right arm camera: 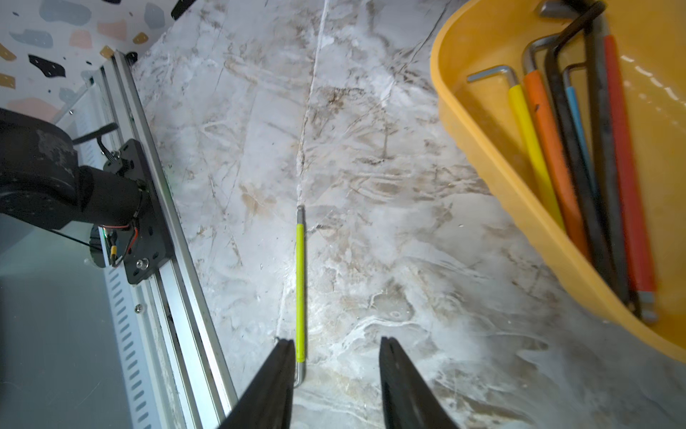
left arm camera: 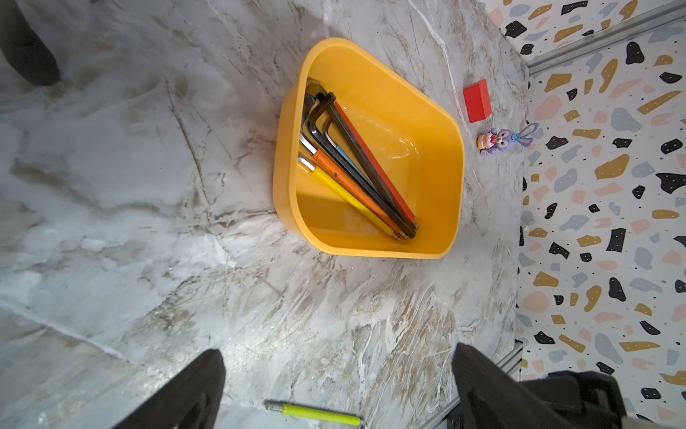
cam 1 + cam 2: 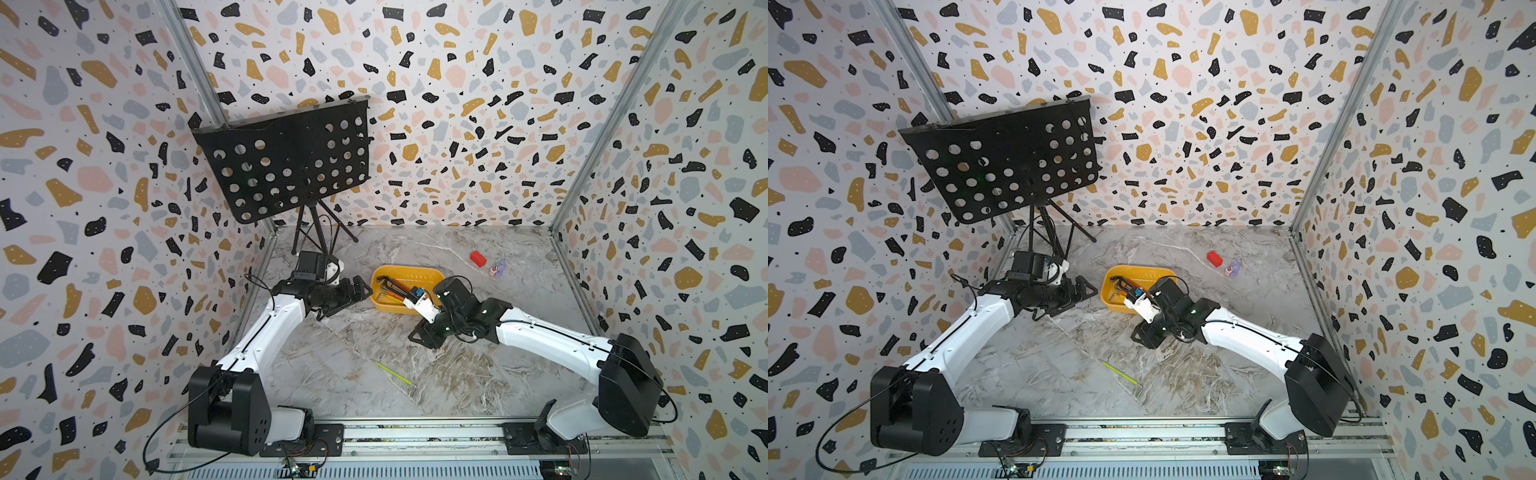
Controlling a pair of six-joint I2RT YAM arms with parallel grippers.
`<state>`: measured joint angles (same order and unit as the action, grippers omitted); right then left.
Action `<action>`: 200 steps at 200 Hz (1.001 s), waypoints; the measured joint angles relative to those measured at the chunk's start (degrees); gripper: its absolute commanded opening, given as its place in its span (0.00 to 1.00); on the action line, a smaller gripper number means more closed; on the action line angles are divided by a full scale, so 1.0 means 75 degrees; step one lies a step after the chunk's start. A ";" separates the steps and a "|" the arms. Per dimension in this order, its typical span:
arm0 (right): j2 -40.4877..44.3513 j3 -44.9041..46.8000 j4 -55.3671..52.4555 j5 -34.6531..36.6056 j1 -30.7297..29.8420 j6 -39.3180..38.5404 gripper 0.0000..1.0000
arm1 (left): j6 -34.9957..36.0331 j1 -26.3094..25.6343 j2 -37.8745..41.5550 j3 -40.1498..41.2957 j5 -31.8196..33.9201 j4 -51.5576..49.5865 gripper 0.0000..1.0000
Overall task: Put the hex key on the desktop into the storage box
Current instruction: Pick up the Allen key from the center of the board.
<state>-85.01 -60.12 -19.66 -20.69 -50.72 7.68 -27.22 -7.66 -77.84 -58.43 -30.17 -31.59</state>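
My right gripper's open fingers are already lined up across the green hex key's narrow sleeve (image 1: 300, 286). I should keep lowering them toward the sleeve's middle (image 3: 394, 373) until they straddle it.
A hex key (image 3: 395, 374) (image 3: 1121, 372) with a lime-green sleeve lies on the marble desktop (image 3: 332, 382) near its front edge. It also shows in both wrist views (image 2: 315, 413) (image 1: 300, 289). The yellow storage box (image 3: 432, 272) (image 3: 1167, 270) (image 2: 371, 48) (image 1: 482, 122) sits mid-table and holds several other hex keys (image 2: 356, 163) (image 1: 579, 148). My right gripper (image 3: 419, 336) (image 1: 336, 341) hovers open between the box and the green key, with nothing between its fingers. My left gripper (image 3: 359, 291) (image 2: 339, 371) stands wide open and empty, left of the box.
A small red block (image 3: 478, 258) (image 2: 477, 100) and a purple toy figure (image 3: 497, 268) (image 2: 505, 139) lie behind the box on the right. A black perforated music stand (image 3: 286, 166) stands at the back left. A metal rail (image 3: 415, 436) (image 1: 148, 223) runs along the front edge.
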 measured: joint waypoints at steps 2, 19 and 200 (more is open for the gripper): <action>-0.0020 0.0003 -0.0009 0.0012 -0.0035 0.0015 0.43 | -0.0003 0.0000 -0.0015 0.0000 0.0000 -0.0003 1.00; -0.0289 0.0003 -0.0023 0.0134 -0.0396 0.0187 0.43 | -0.0006 0.0017 -0.0099 0.0000 0.0003 -0.0006 1.00; -0.2527 -0.0877 -0.0761 0.1556 -0.2261 0.0801 0.42 | -0.0146 0.0166 -0.0367 0.0000 -0.0289 0.0038 1.00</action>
<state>-103.96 -66.70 -25.36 -9.02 -67.68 13.69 -28.32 -6.42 -80.60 -58.43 -32.34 -31.31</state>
